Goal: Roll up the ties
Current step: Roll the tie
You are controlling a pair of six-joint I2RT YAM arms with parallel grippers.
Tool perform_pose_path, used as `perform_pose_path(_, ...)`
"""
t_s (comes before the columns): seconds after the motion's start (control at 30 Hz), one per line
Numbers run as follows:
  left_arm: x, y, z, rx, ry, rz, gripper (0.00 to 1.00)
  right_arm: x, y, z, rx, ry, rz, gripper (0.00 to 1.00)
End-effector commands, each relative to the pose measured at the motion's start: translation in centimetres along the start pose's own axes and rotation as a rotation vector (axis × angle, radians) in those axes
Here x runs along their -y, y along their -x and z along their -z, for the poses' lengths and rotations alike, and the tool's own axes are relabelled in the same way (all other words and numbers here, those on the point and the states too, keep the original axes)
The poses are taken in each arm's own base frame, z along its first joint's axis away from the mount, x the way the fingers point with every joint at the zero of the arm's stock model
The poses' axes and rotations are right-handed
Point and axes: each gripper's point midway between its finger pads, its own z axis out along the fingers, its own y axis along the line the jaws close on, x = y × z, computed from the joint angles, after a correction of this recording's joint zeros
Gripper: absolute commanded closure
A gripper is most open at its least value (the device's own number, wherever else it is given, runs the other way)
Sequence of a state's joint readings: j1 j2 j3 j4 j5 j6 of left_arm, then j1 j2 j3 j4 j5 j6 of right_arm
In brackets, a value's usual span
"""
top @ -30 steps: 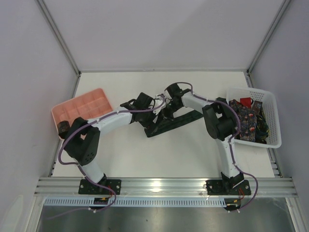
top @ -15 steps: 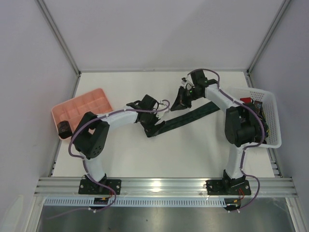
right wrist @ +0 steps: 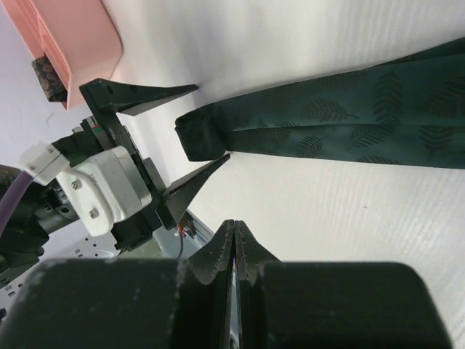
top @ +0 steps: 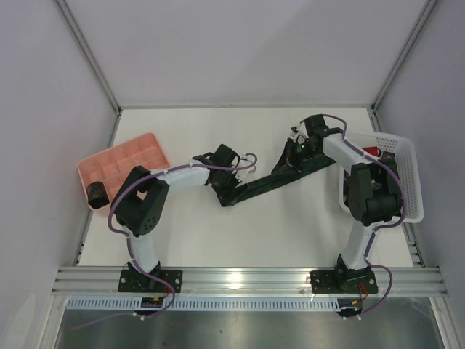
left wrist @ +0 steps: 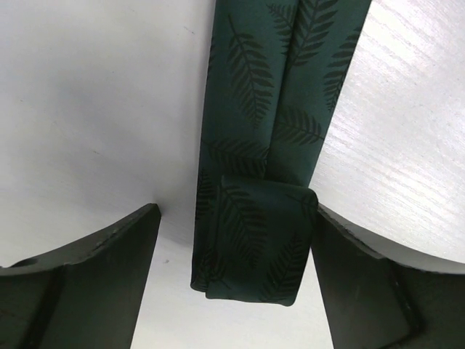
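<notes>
The tie's folded end [left wrist: 256, 241] is lying flat and loose, so I should back my left gripper off and first hold the tie [left wrist: 263, 161] next to the fold with my right gripper.
A dark green fern-patterned tie [top: 280, 177] lies flat on the table, running diagonally from the middle toward the basket. Its near end is folded over once [left wrist: 254, 240]. My left gripper [top: 231, 190] is open, its jaws on either side of that folded end [left wrist: 236, 218] without gripping it. My right gripper [top: 289, 158] hovers by the tie's upper part, shut and empty [right wrist: 235, 224], with the tie [right wrist: 341, 123] beyond its tips. A small dark rolled coil [top: 96, 193] sits at the pink tray's near corner.
The pink compartment tray [top: 123, 158] stands at the left edge. The white lattice basket [top: 408, 182] at the right holds more ties, a floral one [top: 372, 182] and something red [top: 370, 153]; my right arm partly hides it.
My right gripper has moved right and back along the tie, away from the left gripper, and the tie now lies less hidden by the right arm. My left gripper stays at the folded end.
</notes>
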State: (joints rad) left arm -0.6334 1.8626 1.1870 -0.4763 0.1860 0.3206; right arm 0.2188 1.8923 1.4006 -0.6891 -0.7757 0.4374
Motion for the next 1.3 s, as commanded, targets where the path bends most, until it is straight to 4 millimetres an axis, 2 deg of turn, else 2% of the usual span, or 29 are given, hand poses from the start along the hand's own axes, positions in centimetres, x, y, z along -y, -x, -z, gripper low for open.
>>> perform_pose_path(0.0, 0.7, -1.4, -0.9, -0.030, -0.033, -0.007, 0.14, -1.6, 0.4, 2.5, 0.067, 0.032, 0.061, 0.94)
perform_pose_path(0.13, 1.2, -2.1, -0.8, -0.030, -0.029, 0.009, 0.23, -1.6, 0.6, 2.4, 0.068, 0.042, 0.049, 0.94)
perform_pose_path(0.5, 2.8, -1.8, -0.7, -0.028, -0.057, 0.001, 0.53, -1.2, 0.7, 1.7, 0.060, 0.035, 0.049, 0.94)
perform_pose_path(0.67, 3.0, -1.7, -0.2, -0.016, -0.058, -0.012, 0.60, -1.0, 0.5, 1.5, 0.058, 0.033, 0.050, 0.94)
perform_pose_path(0.77, 3.3, -1.5, 0.0, -0.005, -0.069, -0.010, 0.57, -1.1, 0.3, 1.1, 0.048, 0.033, 0.053, 0.94)
perform_pose_path(0.9, 3.4, -1.4, 0.1, -0.003, -0.074, 0.003, 0.33, -1.2, 0.1, 0.8, 0.042, 0.032, 0.053, 0.94)
perform_pose_path(0.97, 3.5, -1.5, 0.0, -0.007, -0.081, -0.003, 0.34, -1.4, -0.1, 0.6, 0.037, 0.033, 0.053, 0.94)
perform_pose_path(1.0, 3.6, -1.4, 0.0, -0.002, -0.089, -0.003, 0.40, -1.6, -0.2, 0.5, 0.036, 0.035, 0.059, 0.94)
perform_pose_path(1.03, 3.5, -1.4, 0.0, -0.004, -0.088, -0.002, 0.42, -1.7, -0.2, 0.5, 0.035, 0.036, 0.059, 0.94)
perform_pose_path(1.17, 3.4, -0.5, 0.8, 0.048, -0.070, 0.017, 0.32, -1.8, -0.4, 0.2, 0.029, 0.030, 0.063, 0.94)
perform_pose_path(1.2, 3.1, 0.5, 1.7, 0.093, -0.048, 0.022, 0.29, -1.7, -0.4, 0.3, 0.032, 0.027, 0.062, 0.94)
perform_pose_path(1.27, 2.5, 1.1, 2.7, 0.132, -0.024, 0.039, 0.23, -1.6, -0.4, 0.2, 0.031, 0.023, 0.060, 0.94)
